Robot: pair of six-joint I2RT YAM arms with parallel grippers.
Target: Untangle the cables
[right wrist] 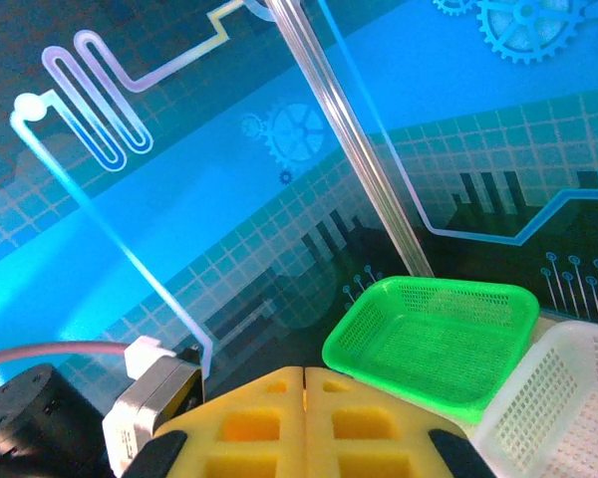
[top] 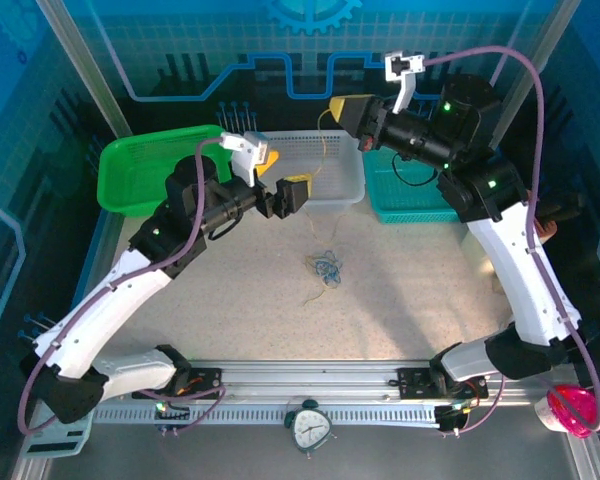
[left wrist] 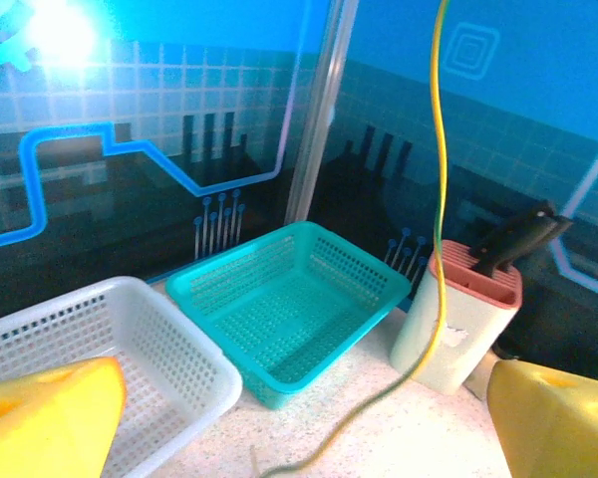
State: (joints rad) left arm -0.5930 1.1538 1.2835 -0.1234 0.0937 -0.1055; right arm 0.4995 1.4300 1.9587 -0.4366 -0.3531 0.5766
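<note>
The yellow cable (top: 323,151) hangs as one strand from my right gripper, so my right gripper should next carry it over the white basket (top: 296,158), and then let go.
A small tangle of thin blue and whitish cables (top: 327,266) lies on the speckled table, with a loose strand trailing toward the front left. A yellow cable (top: 323,150), separate from the tangle, hangs from my right gripper (top: 336,108), which is held high over the white basket with its jaws pressed together on it (right wrist: 306,372). In the left wrist view the same yellow cable (left wrist: 438,199) hangs down in front of the camera and curves across the table. My left gripper (top: 288,192) is open beside that strand, its yellow fingers (left wrist: 45,418) wide apart with nothing between them.
A green basket (top: 145,170), a white basket (top: 345,165) and a teal basket (top: 410,195) line the back of the table. A knife block (left wrist: 456,324) stands right of the teal basket. A clock (top: 310,428) and a pink object (top: 572,410) sit at the front rail.
</note>
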